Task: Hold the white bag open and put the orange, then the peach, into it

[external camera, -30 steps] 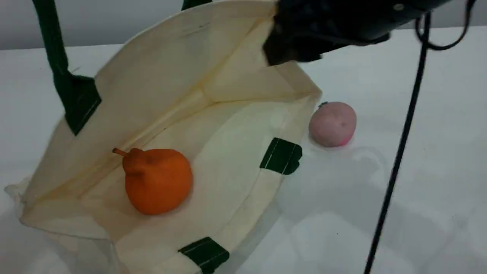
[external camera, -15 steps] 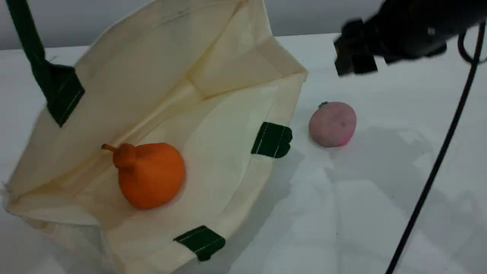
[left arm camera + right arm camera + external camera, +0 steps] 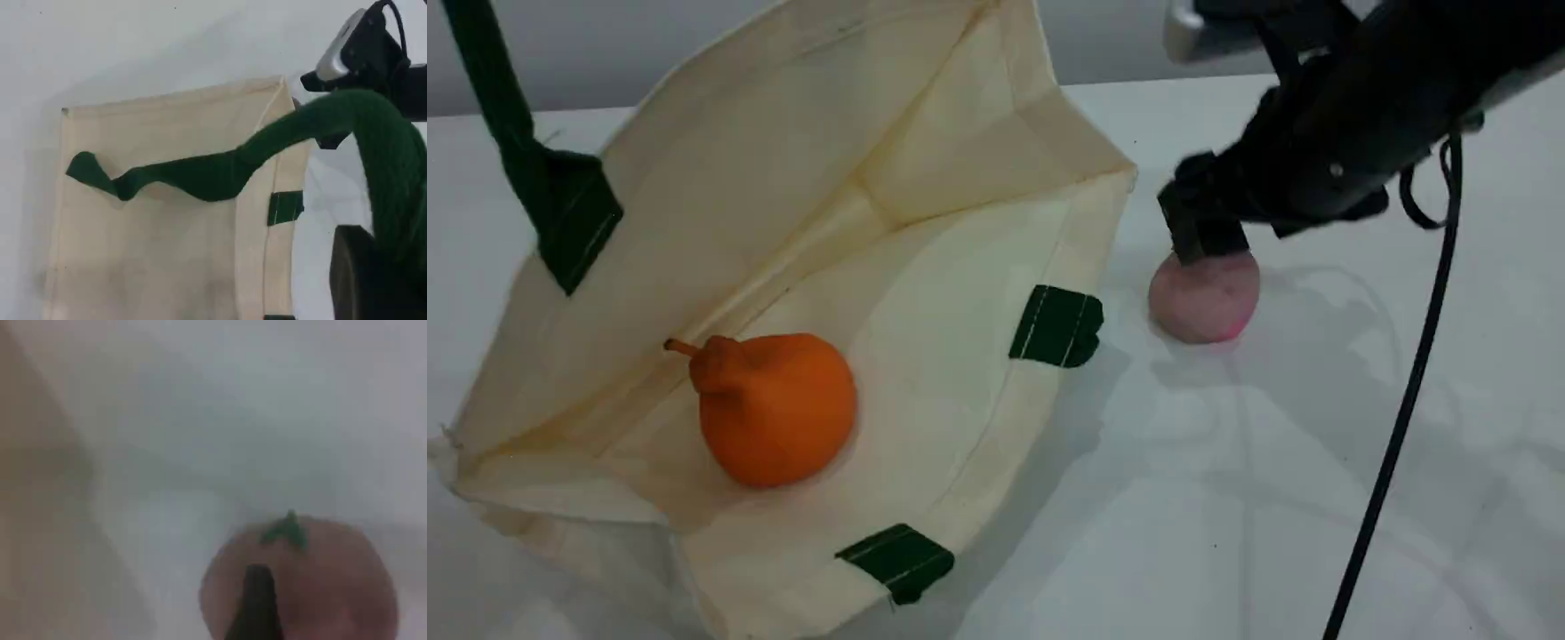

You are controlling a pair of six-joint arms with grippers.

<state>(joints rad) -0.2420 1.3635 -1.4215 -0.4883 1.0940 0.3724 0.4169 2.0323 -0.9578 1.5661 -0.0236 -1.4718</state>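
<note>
The round peach (image 3: 1205, 299) will roll over and come to rest against the orange when I drop it in, because the white bag's side slopes (image 3: 603, 411) toward a fold.
The white bag (image 3: 925, 293) lies on its side with its mouth open toward me, its upper side pulled up by a dark green handle (image 3: 494, 98). My left gripper is outside the scene view. In the left wrist view the green handle (image 3: 373, 127) runs down to its fingertip (image 3: 357, 280), shut on it. The orange (image 3: 775, 411) rests inside the bag on its lower wall. The peach (image 3: 1205, 300) sits on the table just right of the bag's rim. My right gripper (image 3: 1205, 242) hovers open right above it, and its fingertip (image 3: 257, 600) overlaps the peach (image 3: 320, 580).
A black cable (image 3: 1396, 427) hangs from the right arm (image 3: 1360, 116) down across the table's right side. Green tabs (image 3: 1056, 325) mark the bag's near rim. The white table (image 3: 1227, 498) spreads out in front of the peach.
The right arm left the bag's mouth, swung right and came down onto the peach. The bag shifted a little to the left and then settled. The orange stayed inside.
</note>
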